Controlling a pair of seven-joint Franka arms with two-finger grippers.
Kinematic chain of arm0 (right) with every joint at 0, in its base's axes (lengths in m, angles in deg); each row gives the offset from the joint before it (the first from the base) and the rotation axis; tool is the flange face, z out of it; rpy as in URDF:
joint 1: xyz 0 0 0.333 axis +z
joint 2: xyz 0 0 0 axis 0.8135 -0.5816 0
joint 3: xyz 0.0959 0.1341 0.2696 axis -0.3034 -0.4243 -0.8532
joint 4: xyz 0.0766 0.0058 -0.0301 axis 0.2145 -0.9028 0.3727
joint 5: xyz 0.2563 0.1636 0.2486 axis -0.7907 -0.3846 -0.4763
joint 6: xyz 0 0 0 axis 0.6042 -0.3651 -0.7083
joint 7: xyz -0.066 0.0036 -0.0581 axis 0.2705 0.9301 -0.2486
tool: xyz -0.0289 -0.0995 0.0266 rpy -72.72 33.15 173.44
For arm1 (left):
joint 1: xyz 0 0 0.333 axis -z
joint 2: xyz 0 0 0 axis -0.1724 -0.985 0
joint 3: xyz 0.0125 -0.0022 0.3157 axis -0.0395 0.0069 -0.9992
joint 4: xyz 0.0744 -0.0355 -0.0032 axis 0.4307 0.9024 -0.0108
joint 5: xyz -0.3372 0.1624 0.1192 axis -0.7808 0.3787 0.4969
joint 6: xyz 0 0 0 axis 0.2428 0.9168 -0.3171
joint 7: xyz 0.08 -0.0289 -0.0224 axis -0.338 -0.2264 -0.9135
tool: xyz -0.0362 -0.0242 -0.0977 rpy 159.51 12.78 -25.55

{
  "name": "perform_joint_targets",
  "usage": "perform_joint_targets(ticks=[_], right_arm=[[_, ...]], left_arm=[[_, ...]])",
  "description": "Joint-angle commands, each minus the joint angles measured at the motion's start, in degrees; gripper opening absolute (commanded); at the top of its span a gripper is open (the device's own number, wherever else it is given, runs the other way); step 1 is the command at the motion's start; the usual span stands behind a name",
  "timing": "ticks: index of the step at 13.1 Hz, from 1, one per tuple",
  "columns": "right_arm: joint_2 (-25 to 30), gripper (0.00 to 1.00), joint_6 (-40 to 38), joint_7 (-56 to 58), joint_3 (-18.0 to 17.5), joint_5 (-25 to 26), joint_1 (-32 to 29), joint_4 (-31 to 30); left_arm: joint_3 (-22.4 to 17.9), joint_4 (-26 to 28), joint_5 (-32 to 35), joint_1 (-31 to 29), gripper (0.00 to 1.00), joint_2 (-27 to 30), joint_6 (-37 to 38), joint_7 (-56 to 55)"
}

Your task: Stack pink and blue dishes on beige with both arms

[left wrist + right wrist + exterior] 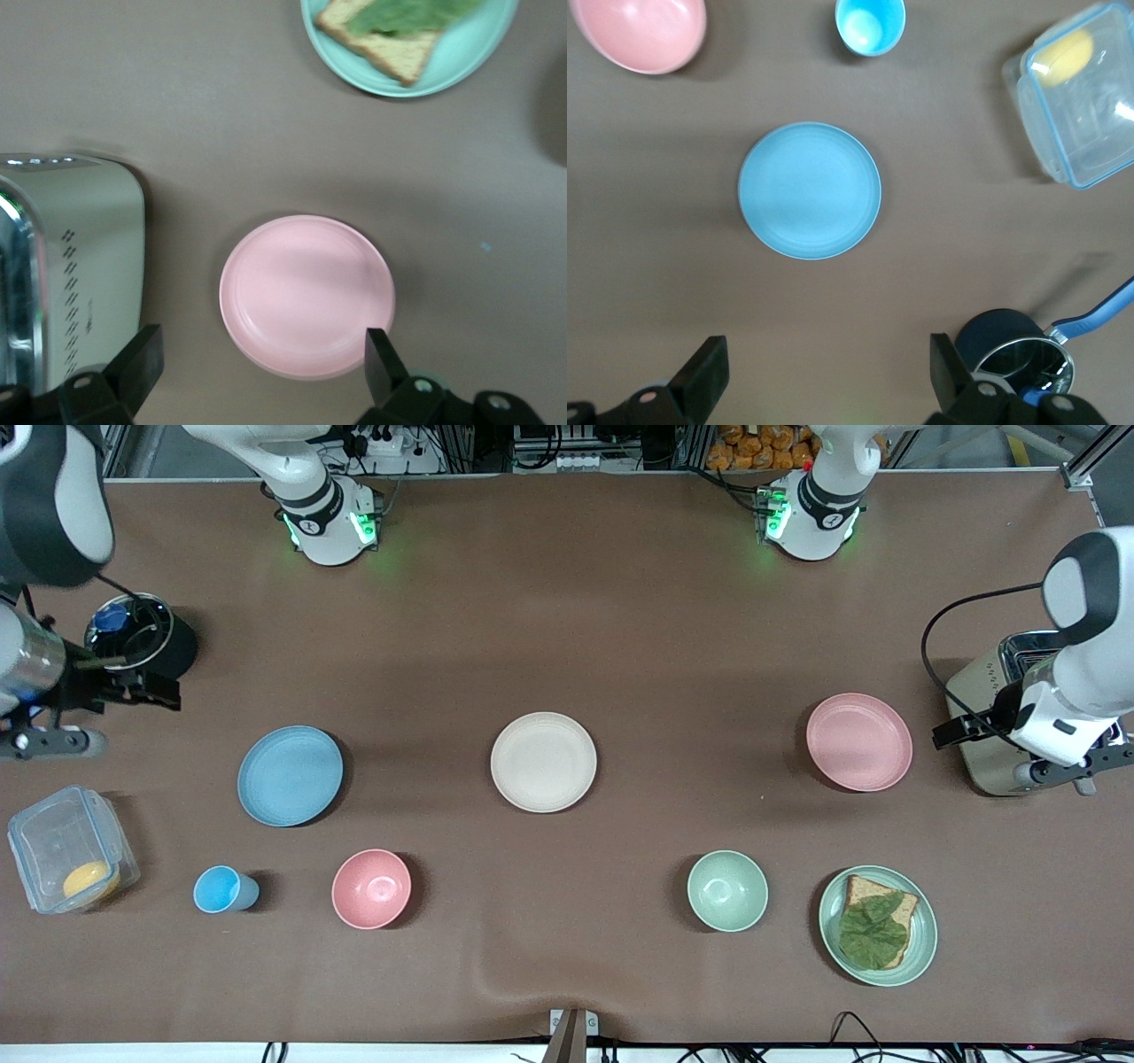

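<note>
The round rims of the two plates look equally wide, so the beige plate should end up completely hidden when the robot lowers the pink plate (859, 742) onto the beige plate (544, 762).
The beige plate (543, 762) lies mid-table. The blue plate (290, 775) (809, 189) lies toward the right arm's end, the pink plate (858, 741) (306, 295) toward the left arm's end. All three lie apart, with nothing on them. My right gripper (152, 689) (826, 354) hangs open over bare table between the blue plate and a black pot. My left gripper (955, 731) (263, 356) hangs open over the pink plate's edge beside the toaster. Neither gripper holds anything.
A toaster (997, 722) stands at the left arm's end. Nearer the camera sit a green plate with bread and leaf (921, 948), a green bowl (727, 890), a pink bowl (371, 888), a blue cup (221, 889) and a clear lidded box (53, 841). The black pot (177, 646) holds a utensil.
</note>
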Motion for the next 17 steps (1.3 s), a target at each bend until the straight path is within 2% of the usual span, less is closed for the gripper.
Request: perform_joint_targets(ticks=[1,3,6,8,11,16,17], right_arm=[[-5.92,1.0,-0.61,1.16,-0.1,0.82,-3.03,1.94],[-9.96,1.0,2.88,1.16,-0.1,0.73,-6.71,0.54],[-11.04,1.0,15.25,1.08,-0.18,0.73,-8.92,-8.67],[-12.17,1.0,22.04,0.99,-0.18,0.03,-9.54,-12.99],[-15.95,1.0,23.73,0.99,-0.1,-6.02,-10.16,-13.36],[-21.4,1.0,26.81,0.99,-0.18,-6.3,-9.98,-13.45],[-22.1,1.0,26.81,0.99,-0.27,-6.3,-9.9,-13.62]], left_arm=[[0.38,10.49,0.54,-1.58,1.0,2.01,-11.08,-0.86],[0.38,13.83,0.54,-2.45,1.0,-0.7,-16.18,-0.95],[0.56,15.52,0.63,-6.31,1.0,-6.33,-23.84,0.01],[0.56,17.18,0.63,-6.85,1.0,-7.31,-26.74,0.1],[0.65,18.41,0.63,-8.77,1.0,-10.2,-30.69,0.1],[0.73,20.09,0.54,-8.96,1.0,-10.82,-30.88,1.95],[0.73,20.09,0.54,-8.96,0.96,-11.0,-30.88,1.95]])
